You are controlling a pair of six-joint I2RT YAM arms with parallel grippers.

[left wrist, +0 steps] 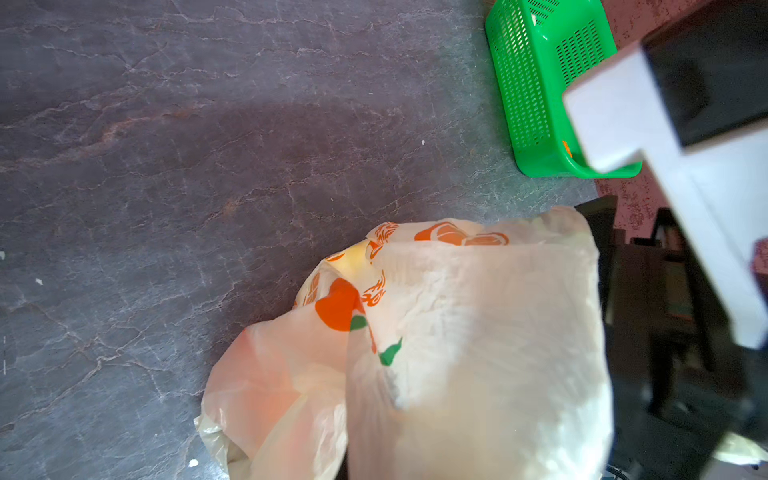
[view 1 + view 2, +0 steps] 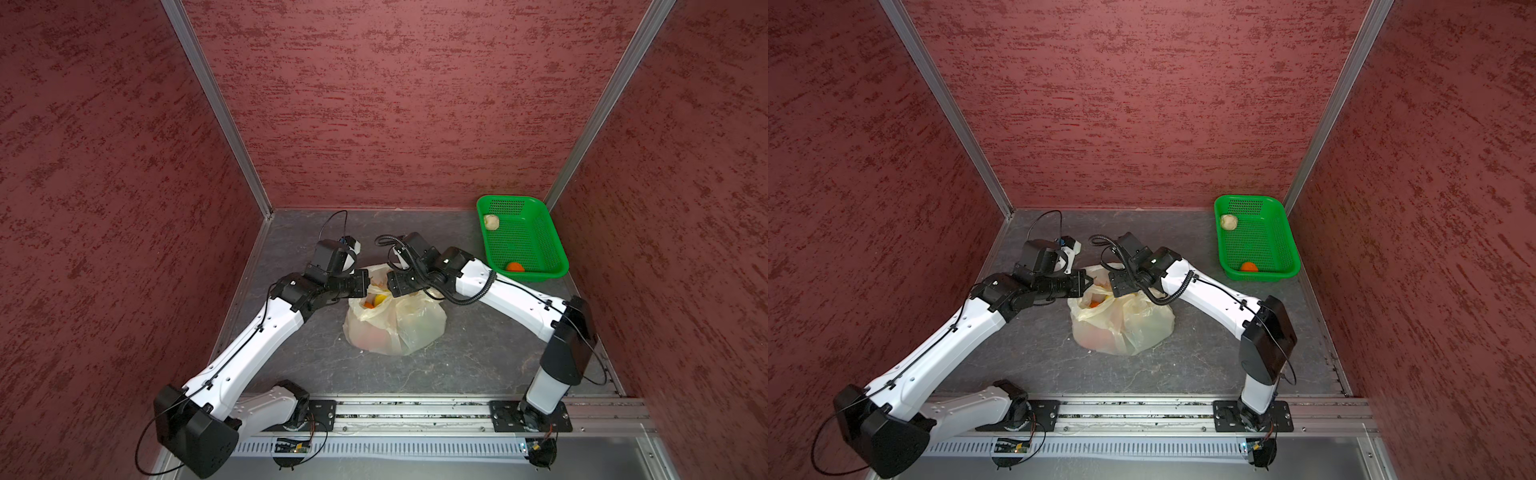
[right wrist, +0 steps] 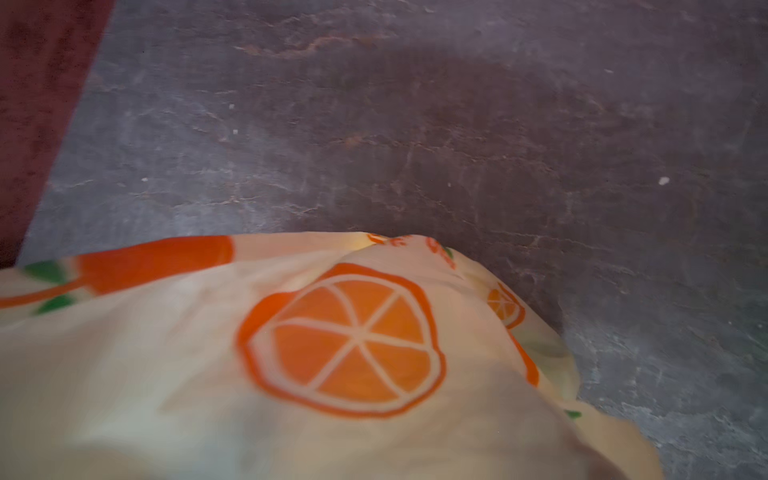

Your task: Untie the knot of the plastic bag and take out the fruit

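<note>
I should pull the bag's far rim [image 2: 380, 271] toward the basket with my right gripper before reaching in, because the bag's opening [image 2: 377, 300] is narrow around the yellow fruit.
The pale-yellow plastic bag [image 2: 395, 328] [image 2: 1125, 328] sits mid-table with its mouth gaping upward. The knot is out of view. Fruit shows in the mouth: an orange piece [image 2: 368, 305] [image 2: 1094, 304] and a yellow one [image 2: 380, 298]. My left gripper [image 2: 365, 277] [image 2: 1086, 279] is shut on the bag's left rim and holds it up. In the left wrist view, plastic [image 1: 457, 353] covers the jaws. My right gripper [image 2: 395, 291] [image 2: 1116, 291] dips into the mouth from the far right. Its fingers are buried under printed plastic [image 3: 208, 374], and no fruit shows between them.
A green mesh basket [image 2: 536, 276] [image 2: 1262, 275] [image 1: 528, 95] stands at the back right corner, holding a cream lumpy fruit [image 2: 491, 221] [image 2: 1229, 222] and an orange [image 2: 515, 267] [image 2: 1249, 267]. Red walls enclose three sides. The right arm [image 1: 665, 145] crosses the left wrist view.
</note>
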